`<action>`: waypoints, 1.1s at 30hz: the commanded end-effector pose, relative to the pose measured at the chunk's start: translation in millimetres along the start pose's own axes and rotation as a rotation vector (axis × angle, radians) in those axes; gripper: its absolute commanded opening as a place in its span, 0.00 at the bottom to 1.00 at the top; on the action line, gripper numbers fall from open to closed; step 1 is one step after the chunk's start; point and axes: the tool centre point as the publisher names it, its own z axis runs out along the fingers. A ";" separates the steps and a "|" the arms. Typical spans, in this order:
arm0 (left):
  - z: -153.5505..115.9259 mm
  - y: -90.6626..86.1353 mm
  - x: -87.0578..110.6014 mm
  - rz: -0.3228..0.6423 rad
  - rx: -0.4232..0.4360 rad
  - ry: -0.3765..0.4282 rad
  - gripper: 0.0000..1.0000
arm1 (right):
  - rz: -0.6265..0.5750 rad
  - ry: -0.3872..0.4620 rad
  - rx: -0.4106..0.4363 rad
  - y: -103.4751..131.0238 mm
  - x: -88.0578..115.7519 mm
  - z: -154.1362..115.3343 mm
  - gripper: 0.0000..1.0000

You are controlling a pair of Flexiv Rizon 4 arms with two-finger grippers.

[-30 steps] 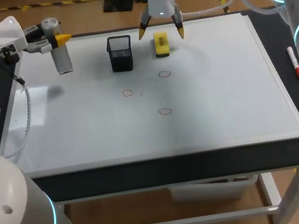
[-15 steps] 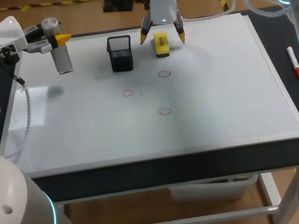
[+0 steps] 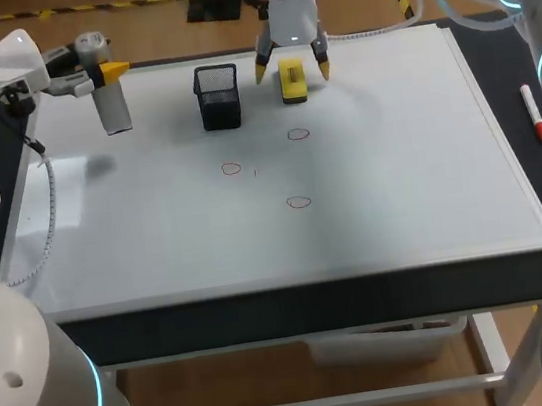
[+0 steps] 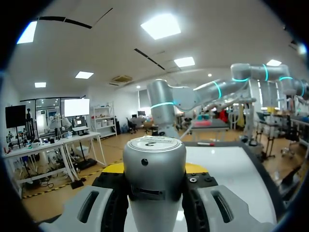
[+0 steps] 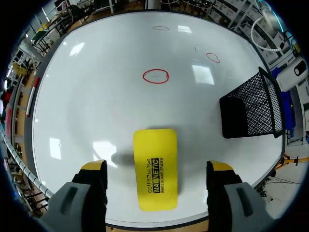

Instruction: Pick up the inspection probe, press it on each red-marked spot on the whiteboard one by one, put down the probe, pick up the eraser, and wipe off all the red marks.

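Observation:
The red circle [image 3: 232,168] nearest the basket will come off cleanly when the robot wipes it with the eraser, because the whiteboard shines with bright reflections [image 3: 60,194].
The grey cylindrical inspection probe [image 3: 113,106] hangs over the whiteboard's [image 3: 397,165] far left corner, with my left gripper [image 3: 104,75] shut on it. In the left wrist view the probe [image 4: 154,169] fills the gap between the fingers. The yellow eraser [image 3: 293,85] lies flat at the far middle of the board. My right gripper [image 3: 291,67] straddles it, open. In the right wrist view the eraser [image 5: 155,166] lies between the fingers [image 5: 91,170], with a gap on each side. Three red circles [image 3: 232,168], [image 3: 299,134], [image 3: 298,201] mark the board's middle.
A black mesh basket [image 3: 219,96] stands just left of the eraser, close to my right gripper's finger; in the right wrist view the basket [image 5: 251,104] is beside the gripper. A red marker [image 3: 535,113] lies off the board on the right.
My right gripper has come down around the eraser and its fingers have drawn a little closer together. The left arm and probe have not moved.

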 end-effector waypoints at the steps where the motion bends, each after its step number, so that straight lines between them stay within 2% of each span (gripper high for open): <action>1: 0.7 -0.2 0.7 0.002 0.002 -0.005 0.00 | -0.002 0.006 -0.022 -9.9 -1.9 4.9 0.33; 2: 0.7 -0.2 0.7 0.002 0.002 -0.005 0.00 | -0.001 0.006 -0.024 -9.5 -1.4 5.5 0.24; 3: 0.7 -0.2 0.7 0.002 0.002 -0.005 0.00 | 0.000 0.006 -0.026 -9.2 -0.7 6.3 0.00; 11: 0.7 -0.2 0.7 0.002 0.002 -0.005 0.00 | 0.010 0.009 -0.025 -5.8 4.9 5.7 0.00; 20: 0.7 -0.2 0.7 0.002 0.002 -0.005 0.00 | 0.029 0.027 0.035 8.9 13.1 -10.1 0.00; 26: 0.7 -0.2 0.7 0.002 0.002 -0.005 0.00 | 0.066 0.023 0.089 23.1 28.9 -29.5 0.00; 33: 0.7 -0.2 0.7 0.002 0.002 -0.005 0.00 | 0.155 0.002 0.113 43.1 58.3 -45.1 0.00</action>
